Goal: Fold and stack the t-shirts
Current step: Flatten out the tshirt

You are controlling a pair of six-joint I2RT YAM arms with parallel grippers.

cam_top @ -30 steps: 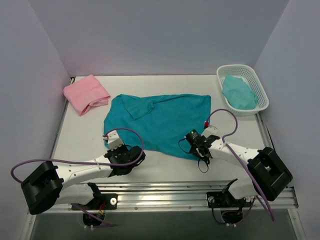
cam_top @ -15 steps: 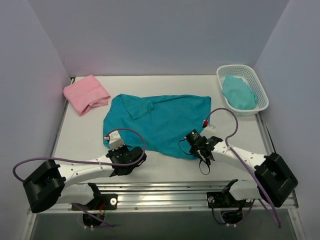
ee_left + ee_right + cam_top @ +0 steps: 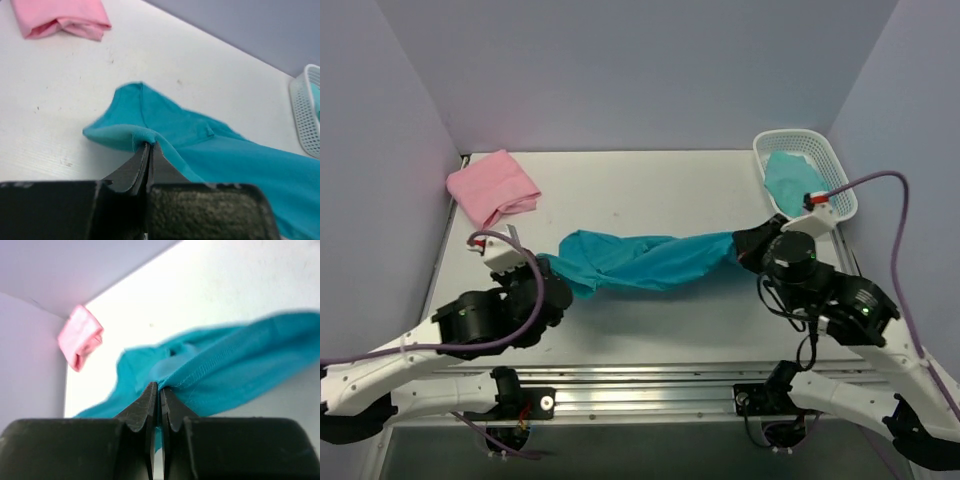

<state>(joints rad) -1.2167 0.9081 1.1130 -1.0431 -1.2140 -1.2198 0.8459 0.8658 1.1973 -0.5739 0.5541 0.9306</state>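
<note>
The teal t-shirt hangs bunched (image 3: 645,262) between my grippers. Next, I take its held edge to the back of the table (image 3: 645,185) and lay the t-shirt out flat before I fold it.
The teal t-shirt (image 3: 650,260) hangs bunched in a long band above the table, stretched between both arms. My left gripper (image 3: 552,268) is shut on its left end, where the cloth (image 3: 150,135) wraps over the closed tips (image 3: 148,146). On the right, my right gripper (image 3: 748,245) is shut on a hemmed edge (image 3: 210,370) of the same shirt, pinched at the tips (image 3: 160,388). The pink t-shirt (image 3: 492,187) lies folded at the back left corner, also seen in the left wrist view (image 3: 60,17) and the right wrist view (image 3: 80,335).
A white basket (image 3: 835,170) at the back right holds a lighter teal cloth (image 3: 798,182); its rim (image 3: 305,115) shows in the left wrist view. Purple walls close in the table on three sides.
The right gripper shut on the shirt's near right edge. Both arms then rose and spread apart, lifting the flat shirt into a stretched, bunched band.
</note>
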